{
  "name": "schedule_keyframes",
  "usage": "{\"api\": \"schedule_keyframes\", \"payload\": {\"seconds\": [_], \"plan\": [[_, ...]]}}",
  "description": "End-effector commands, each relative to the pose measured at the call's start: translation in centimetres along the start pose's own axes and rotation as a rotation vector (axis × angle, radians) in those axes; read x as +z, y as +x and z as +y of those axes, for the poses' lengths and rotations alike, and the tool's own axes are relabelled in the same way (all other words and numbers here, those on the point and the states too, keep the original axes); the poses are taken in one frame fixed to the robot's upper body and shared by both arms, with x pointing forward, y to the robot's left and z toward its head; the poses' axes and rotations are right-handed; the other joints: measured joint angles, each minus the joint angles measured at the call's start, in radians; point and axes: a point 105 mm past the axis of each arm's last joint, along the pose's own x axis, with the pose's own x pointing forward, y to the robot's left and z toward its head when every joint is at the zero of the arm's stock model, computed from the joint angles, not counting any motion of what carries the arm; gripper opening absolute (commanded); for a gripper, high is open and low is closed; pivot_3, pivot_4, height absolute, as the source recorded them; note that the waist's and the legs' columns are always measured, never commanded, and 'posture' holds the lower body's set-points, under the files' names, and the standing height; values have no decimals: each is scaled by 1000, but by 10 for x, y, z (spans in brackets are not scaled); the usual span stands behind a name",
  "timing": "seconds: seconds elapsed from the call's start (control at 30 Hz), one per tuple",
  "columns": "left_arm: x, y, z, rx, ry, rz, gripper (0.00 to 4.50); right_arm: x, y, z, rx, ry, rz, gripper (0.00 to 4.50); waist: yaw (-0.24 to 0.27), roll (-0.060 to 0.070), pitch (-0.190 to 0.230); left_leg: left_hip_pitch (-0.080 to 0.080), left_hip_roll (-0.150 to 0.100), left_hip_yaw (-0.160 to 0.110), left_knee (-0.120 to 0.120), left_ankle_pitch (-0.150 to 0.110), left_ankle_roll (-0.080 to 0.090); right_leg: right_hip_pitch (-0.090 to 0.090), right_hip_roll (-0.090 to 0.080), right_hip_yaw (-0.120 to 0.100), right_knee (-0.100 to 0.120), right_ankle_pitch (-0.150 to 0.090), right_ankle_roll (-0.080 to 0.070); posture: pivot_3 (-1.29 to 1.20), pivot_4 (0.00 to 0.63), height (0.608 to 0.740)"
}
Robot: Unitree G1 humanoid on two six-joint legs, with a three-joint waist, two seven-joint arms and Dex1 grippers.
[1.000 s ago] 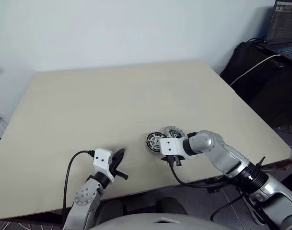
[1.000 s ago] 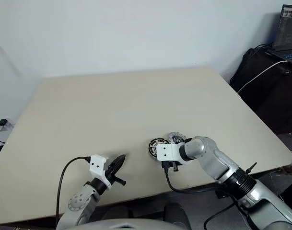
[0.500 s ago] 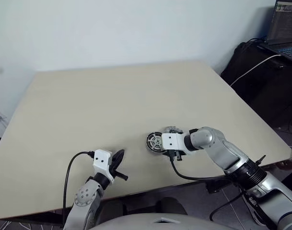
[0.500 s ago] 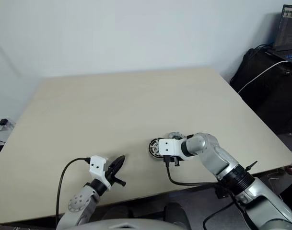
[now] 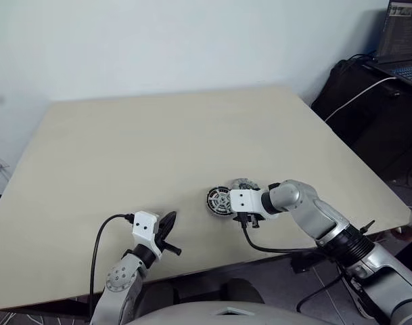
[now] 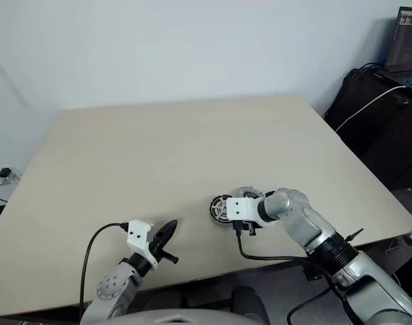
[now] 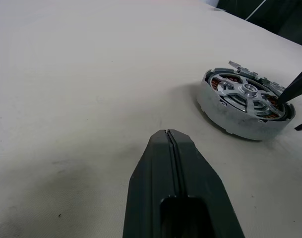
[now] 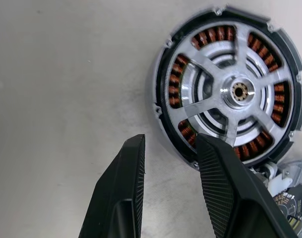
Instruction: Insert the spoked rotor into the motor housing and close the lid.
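A white connector (image 8: pixel 278 184) joins the motor housing and grey lid (image 5: pixel 245 183), so the lid will swing over like a book cover when the robot lifts it.
The motor housing (image 8: pixel 176 84), ringed with copper windings, lies on the table near its front edge. The spoked rotor (image 8: pixel 238 91) sits inside it, silver spokes around a small hub. My right gripper (image 8: pixel 170 141) hangs open just over the housing's rim; one finger overlaps the rim and part of the housing and bare table show between the fingers. The grey lid (image 5: pixel 243 183) lies right behind the housing, partly hidden by my right wrist. My left gripper (image 7: pixel 166 133) is shut and empty, low over the table, well apart from the housing (image 7: pixel 230 111).
The beige table (image 5: pixel 158 142) stretches wide behind and to the left of the parts. Its front edge runs close under both arms. At the far right a laptop (image 5: pixel 403 40) rests on dark furniture, with a white cable (image 5: pixel 358 95).
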Motion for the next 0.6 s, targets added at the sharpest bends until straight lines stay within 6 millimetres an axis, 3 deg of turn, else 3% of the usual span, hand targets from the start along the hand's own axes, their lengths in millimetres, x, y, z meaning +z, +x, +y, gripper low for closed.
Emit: {"api": "schedule_keyframes", "payload": {"seconds": [0.03, 0.37, 0.6], "plan": [[17, 3, -4, -11, 5, -68, 0, 2, -1, -8, -25, -15, 3, 1710, -1, 0, 0, 0, 0, 0, 0, 0, 0, 0, 0, 0, 0, 0, 0, 0, 0, 740], [17, 3, -3, -5, 3, -72, 0, 0, 5, -12, -37, -16, 14, 1710, -12, -2, -2, 8, 2, 0, 0, 1, -1, 2, 0, 0, 1, 0, 1, 0, 0, 740], [17, 4, -3, -6, 1, -73, 0, 0, 4, -13, -48, -13, 14, 131, -12, -2, -3, 9, 4, 0, 0, 1, -1, 3, 1, 0, 1, 0, 1, 0, 0, 740]]}}
